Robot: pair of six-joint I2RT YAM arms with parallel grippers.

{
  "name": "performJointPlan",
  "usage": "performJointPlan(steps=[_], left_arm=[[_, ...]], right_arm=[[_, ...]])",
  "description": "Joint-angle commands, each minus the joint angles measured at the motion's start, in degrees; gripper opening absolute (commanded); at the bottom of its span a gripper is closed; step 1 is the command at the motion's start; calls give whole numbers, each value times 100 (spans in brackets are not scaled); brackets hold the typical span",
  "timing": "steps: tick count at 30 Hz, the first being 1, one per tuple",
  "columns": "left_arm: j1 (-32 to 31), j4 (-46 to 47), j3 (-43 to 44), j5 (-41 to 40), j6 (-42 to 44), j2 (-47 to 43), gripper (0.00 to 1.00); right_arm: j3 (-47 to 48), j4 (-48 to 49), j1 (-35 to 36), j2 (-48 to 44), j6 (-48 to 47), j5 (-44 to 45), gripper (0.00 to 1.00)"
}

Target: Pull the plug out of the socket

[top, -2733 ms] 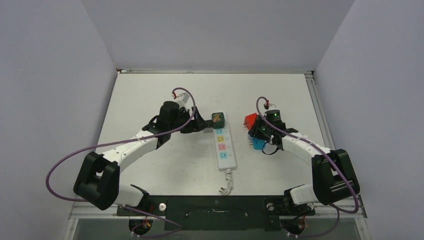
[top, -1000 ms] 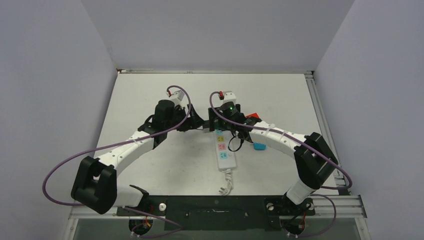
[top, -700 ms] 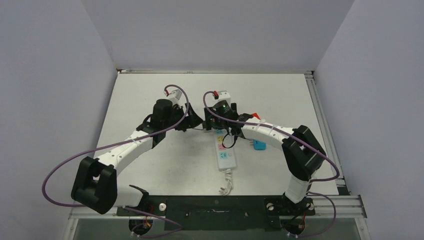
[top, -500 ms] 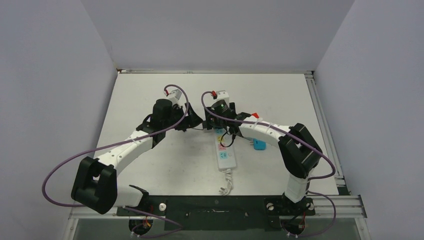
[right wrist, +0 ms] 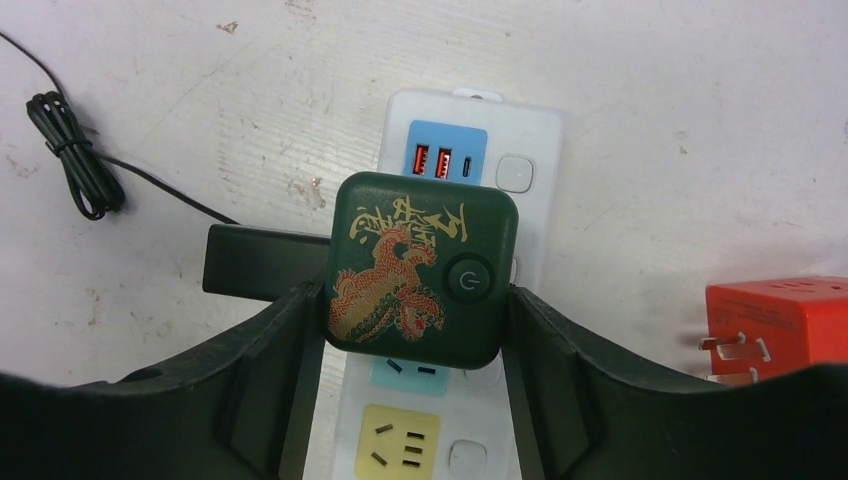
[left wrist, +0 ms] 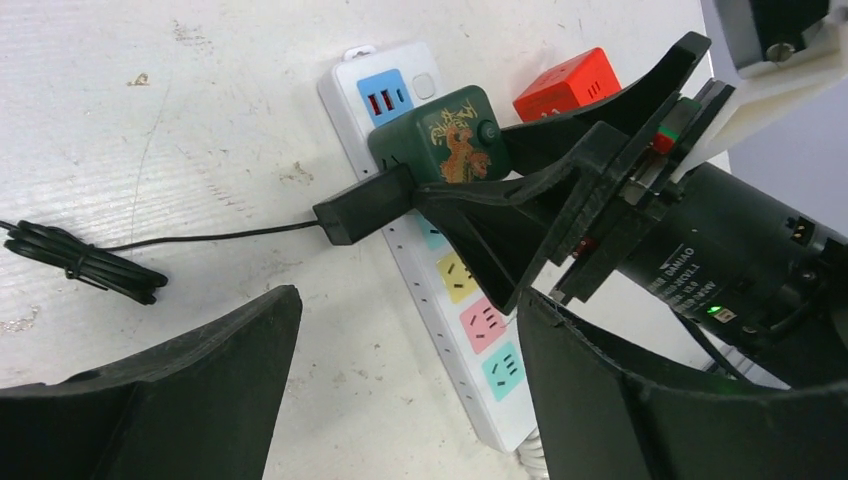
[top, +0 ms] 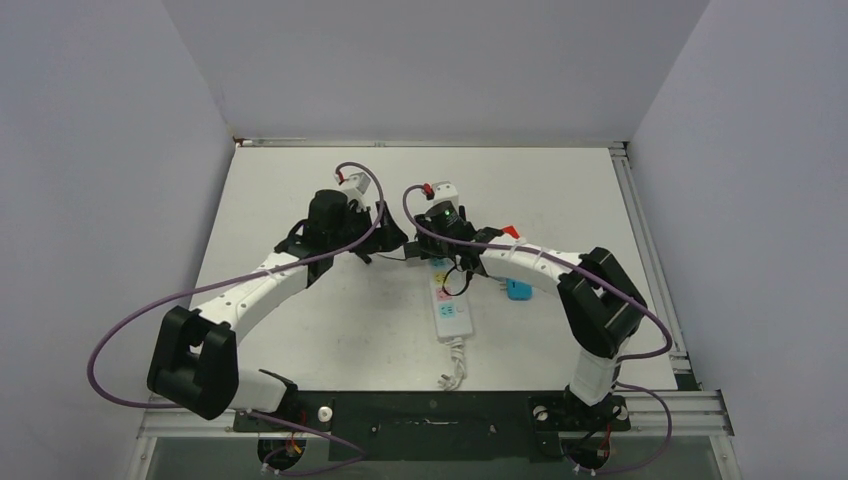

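Note:
The black adapter pokes from the green plug in my right gripper, so my left gripper should grasp the adapter (left wrist: 360, 209) while my right gripper holds the plug still.
The socket is a long white power strip (top: 449, 303) with pastel outlets, lying mid-table; it also shows in the left wrist view (left wrist: 462, 282) and the right wrist view (right wrist: 522, 205). A dark green cube plug (right wrist: 420, 268) with a gold and red dragon sits over the strip's far end, next to the blue USB panel, and also shows in the left wrist view (left wrist: 440, 135). My right gripper (right wrist: 412, 322) is shut on the plug, one finger on each side. My left gripper (left wrist: 405, 300) is open and empty, just left of the strip.
A black adapter (right wrist: 262, 262) juts from the plug's left side, and its thin cord ends in a coiled bundle (right wrist: 75, 155). A red cube (right wrist: 775, 325) lies right of the strip. A blue block (top: 518, 290) lies further right. The strip's white cord (top: 454, 366) coils toward the near edge.
My right arm has swung from the table's right side over to the strip and closed on the green plug. My left gripper has drawn back a little to the left.

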Motion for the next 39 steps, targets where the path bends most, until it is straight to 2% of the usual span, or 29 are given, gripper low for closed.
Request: performJointPlan(steps=[1, 6, 11, 16, 19, 26, 31, 39], left_arm=[[47, 2, 248, 155, 547, 104, 76], [20, 902, -3, 901, 1388, 152, 77], [-182, 1872, -515, 864, 2342, 285, 77], [-823, 1956, -775, 114, 3592, 379, 77], [-924, 2276, -1015, -9, 3731, 316, 77], [-1206, 2006, -853, -239, 4068, 658, 77], [-1457, 1822, -635, -342, 4206, 885, 67], [-1728, 1706, -534, -607, 4114, 902, 45]], right_arm=[[-371, 252, -71, -504, -151, -524, 6], [-959, 566, -263, -980, -315, -1298, 5], [-1513, 1063, -419, -1371, -560, -1910, 5], [-2048, 1627, -705, -1645, -448, -2425, 5], [-2252, 1886, -838, -1739, -411, -2790, 5], [-2290, 1932, -859, -1705, -475, -2908, 5], [-2307, 1961, -859, -1669, -496, -2882, 5], [-2298, 2019, -850, -1488, -534, -2868, 5]])
